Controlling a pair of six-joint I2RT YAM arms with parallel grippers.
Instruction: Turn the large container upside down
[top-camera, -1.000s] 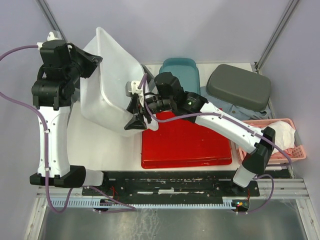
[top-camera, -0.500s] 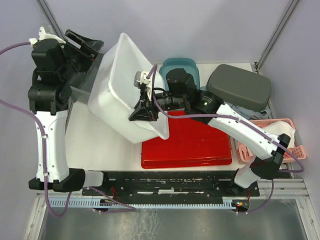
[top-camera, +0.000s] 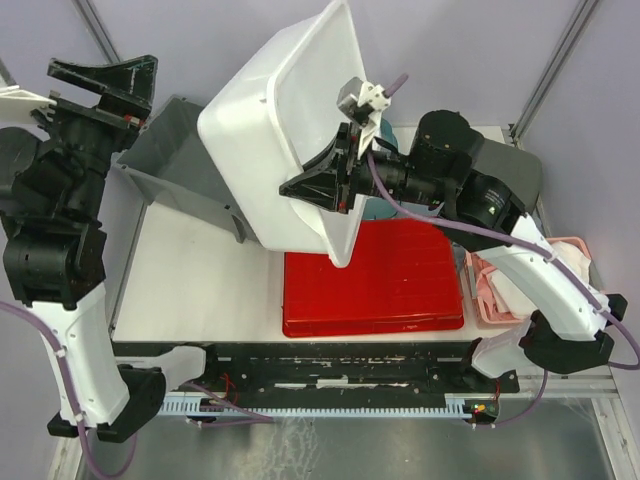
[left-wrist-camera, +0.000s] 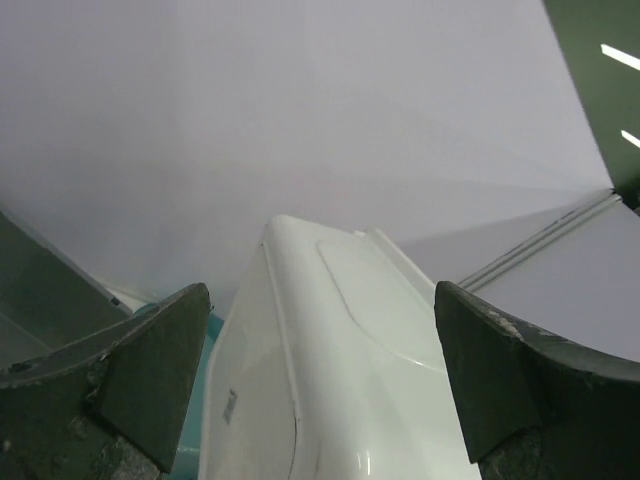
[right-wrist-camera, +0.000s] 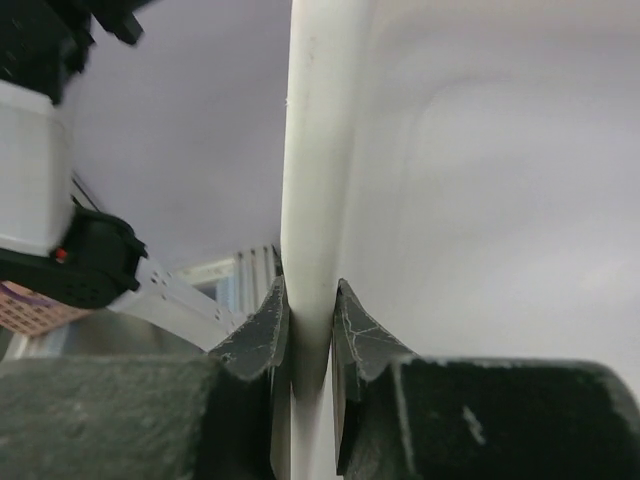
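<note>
My right gripper has the white container (top-camera: 250, 150) tilted over the grey bin. So next my left gripper moves back while my right gripper brings the container down, rim-down, onto the white surface (top-camera: 190, 275).
The large white container (top-camera: 265, 130) is up in the air on its side, steeply tilted, with its lower corner over the back edge of the red tray (top-camera: 375, 285). My right gripper (top-camera: 338, 185) is shut on the container's rim (right-wrist-camera: 315, 150), one finger on each side of the wall. In the right wrist view the right gripper (right-wrist-camera: 311, 295) pinches that rim edge-on. My left gripper (top-camera: 105, 90) is raised at the far left, open and apart from the container. The left wrist view shows the left gripper (left-wrist-camera: 320, 295) wide open, with the container's outer wall (left-wrist-camera: 340, 380) beyond it.
A grey bin (top-camera: 180, 165) stands upright at the back left, partly under the container. A teal tub (top-camera: 380, 135) sits behind the right gripper, mostly hidden. A dark grey lid (top-camera: 515, 170) is at the back right, and a pink basket (top-camera: 590, 295) holds white cloth at the right edge.
The left gripper opened, let go of the container and drew back up and to the left. The right gripper closed on the rim and swung the container up and rightward.
</note>
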